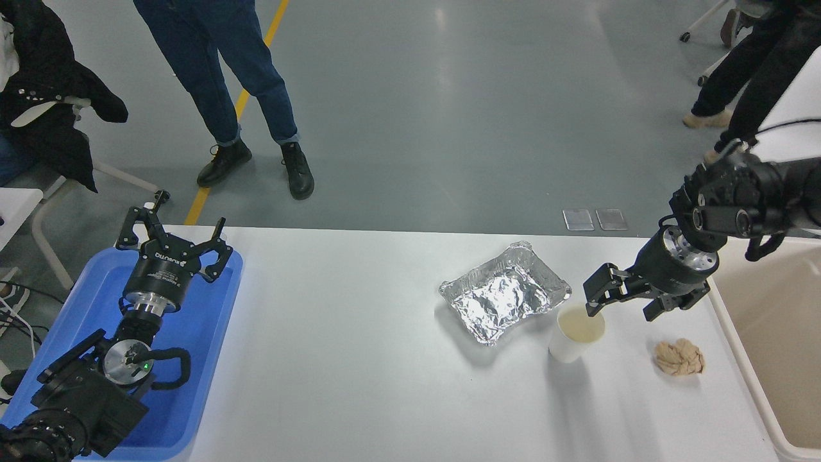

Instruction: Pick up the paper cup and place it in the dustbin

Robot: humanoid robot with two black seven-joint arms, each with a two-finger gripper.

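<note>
The white paper cup [573, 337] will tip and its base will swing outward when I lift it, because my right gripper [652, 278] reaches the cup's rim at an angle.
The white paper cup [575, 333] stands upright on the white table, right of centre, its cream inside showing. My right gripper [622, 305] is open and empty. It hangs just above and to the right of the cup's rim, one finger tip [593, 307] over the rim's far edge. I cannot tell whether it touches the cup. The beige dustbin [763, 333] stands at the table's right end, partly cut off by the picture's edge. My left gripper [173, 237] is open and parked over the blue tray at the lower left.
A crumpled silver foil tray [505, 292] lies just left of and behind the cup. A tan crumpled paper ball [678, 357] lies between the cup and the bin. A blue tray [211, 321] sits at the left. People stand beyond the table's far side.
</note>
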